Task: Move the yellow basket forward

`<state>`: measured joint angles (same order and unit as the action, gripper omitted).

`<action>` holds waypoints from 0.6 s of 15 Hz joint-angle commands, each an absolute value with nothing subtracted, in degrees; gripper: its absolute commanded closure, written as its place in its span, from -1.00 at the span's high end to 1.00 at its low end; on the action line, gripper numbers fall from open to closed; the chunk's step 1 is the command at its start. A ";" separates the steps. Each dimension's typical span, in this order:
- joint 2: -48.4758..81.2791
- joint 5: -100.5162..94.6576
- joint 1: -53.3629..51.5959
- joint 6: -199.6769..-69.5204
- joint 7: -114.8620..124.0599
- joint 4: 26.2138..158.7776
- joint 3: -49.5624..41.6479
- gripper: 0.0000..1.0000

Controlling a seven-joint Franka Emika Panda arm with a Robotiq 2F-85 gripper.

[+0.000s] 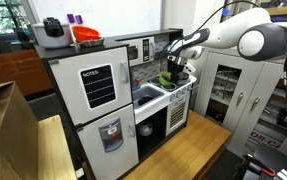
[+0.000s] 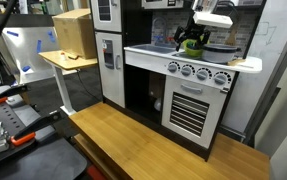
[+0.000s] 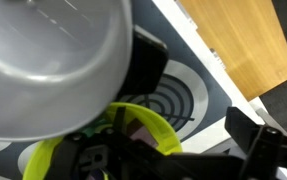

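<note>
Next, my gripper lifts clear and moves away from the pot, over the basket's middle, before it goes down, because the grey pot (image 3: 58, 70) crowds it low over the yellow basket.
The yellow basket (image 3: 148, 125) is a lime bowl with something dark inside. It sits on the toy stove top over a ringed burner (image 3: 181, 92), and also shows in both exterior views (image 1: 169, 78) (image 2: 191, 44). My gripper (image 3: 178, 150) is low over it, in both exterior views (image 1: 176, 66) (image 2: 196, 33). The jaws look open, with the basket's near rim between them. One finger is over the basket's inside and the other is outside, with a gap to the rim. A grey pot (image 3: 53, 60) stands right beside the basket.
The toy kitchen has a sink (image 1: 146, 96), a white fridge unit (image 1: 98, 95) and an orange-red bowl (image 1: 86, 35) on top. The stove's front edge with its knobs (image 2: 198, 72) is close to the basket. A wooden platform (image 2: 153, 140) lies below.
</note>
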<state>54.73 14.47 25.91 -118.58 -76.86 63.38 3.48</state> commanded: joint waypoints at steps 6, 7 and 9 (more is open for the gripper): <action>59.16 11.75 24.94 -113.86 -76.13 54.82 2.66 1.00; 59.35 12.48 25.21 -116.33 -77.47 54.74 3.33 1.00; 59.15 13.68 25.67 -120.73 -79.73 55.05 4.71 1.00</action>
<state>57.95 12.84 25.38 -116.95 -77.17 57.11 3.54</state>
